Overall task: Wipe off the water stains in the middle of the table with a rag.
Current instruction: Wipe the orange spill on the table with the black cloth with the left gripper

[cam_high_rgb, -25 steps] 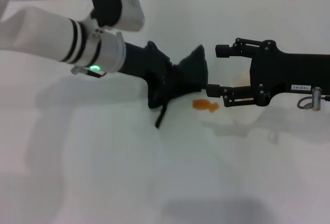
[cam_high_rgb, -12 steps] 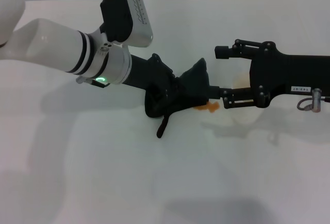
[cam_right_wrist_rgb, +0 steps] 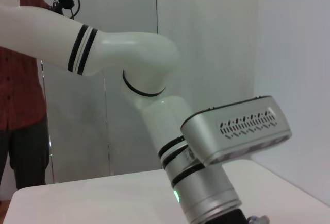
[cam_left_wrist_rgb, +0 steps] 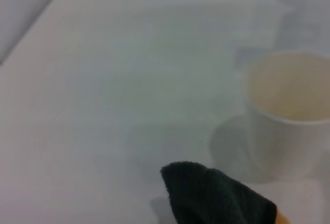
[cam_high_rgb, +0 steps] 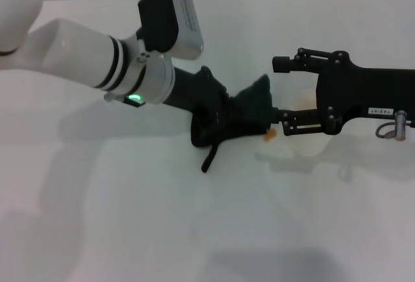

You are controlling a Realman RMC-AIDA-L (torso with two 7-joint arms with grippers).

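I should use my left gripper to wipe the rag back toward the cup (cam_high_rgb: 303, 102), over an orange bit of the water stains (cam_high_rgb: 270, 135) that shows past the rag's edge.
My left gripper (cam_high_rgb: 217, 110) is shut on the rag (cam_high_rgb: 243, 113), a dark cloth pressed on the white table (cam_high_rgb: 130, 217) with a narrow tail (cam_high_rgb: 211, 155) trailing toward me. The rag covers nearly all of the orange stain; only a small orange tip (cam_high_rgb: 269, 135) shows at its right edge. The left wrist view shows the rag's corner (cam_left_wrist_rgb: 216, 195) and a sliver of orange (cam_left_wrist_rgb: 281, 218). My right gripper (cam_high_rgb: 280, 94) hovers open just right of the rag, its lower finger (cam_high_rgb: 288, 123) close to the cloth.
A white paper cup (cam_high_rgb: 301, 107) stands under the right gripper, also seen as a cup (cam_left_wrist_rgb: 289, 110) beyond the rag. In the right wrist view, my left arm (cam_right_wrist_rgb: 206, 183) fills the middle and a person in a red shirt (cam_right_wrist_rgb: 20, 95) stands behind the table.
My left arm has slid the rag to the right across the table, from beside the orange stain to over it. The right gripper has stayed in place.
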